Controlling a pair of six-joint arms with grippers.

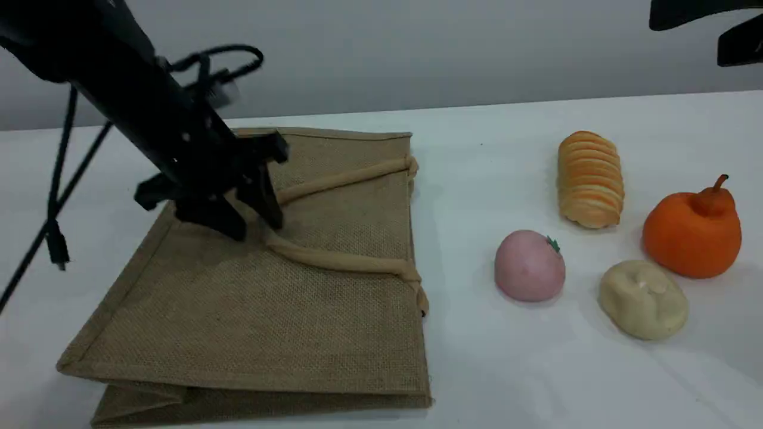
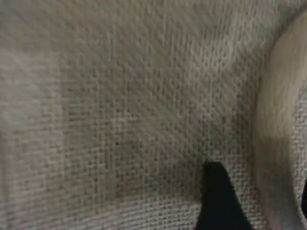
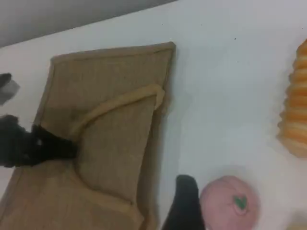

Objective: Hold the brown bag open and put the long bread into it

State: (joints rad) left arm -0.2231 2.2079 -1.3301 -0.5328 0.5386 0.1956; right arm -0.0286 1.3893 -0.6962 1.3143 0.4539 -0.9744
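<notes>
I expect the bag's opening (image 1: 419, 275) to spread wide when I lift the bag's beige handle, because the brown bag's side (image 1: 182, 397) is folded inward below its top panel.
The brown bag (image 1: 268, 316) lies flat on the left of the table, mouth toward the right, its beige handle (image 1: 346, 260) folded back over it. My left gripper (image 1: 257, 227) is down on the bag at the bend of the handle loop, open. In the left wrist view the handle (image 2: 278, 143) runs between my two fingertips (image 2: 218, 201) with woven fabric showing beside it. The long bread (image 1: 590, 179) lies on the right, ridged and golden. My right gripper (image 1: 724, 36) hangs high at the top right, open and empty, and its fingertip (image 3: 184, 203) shows beside the pink ball (image 3: 230, 201).
Near the bread lie a pink ball with a green tip (image 1: 529, 265), a pale cream bun (image 1: 642, 299) and an orange pear-shaped fruit (image 1: 692, 229). A black cable (image 1: 56, 238) dangles from the left arm over the table's left side.
</notes>
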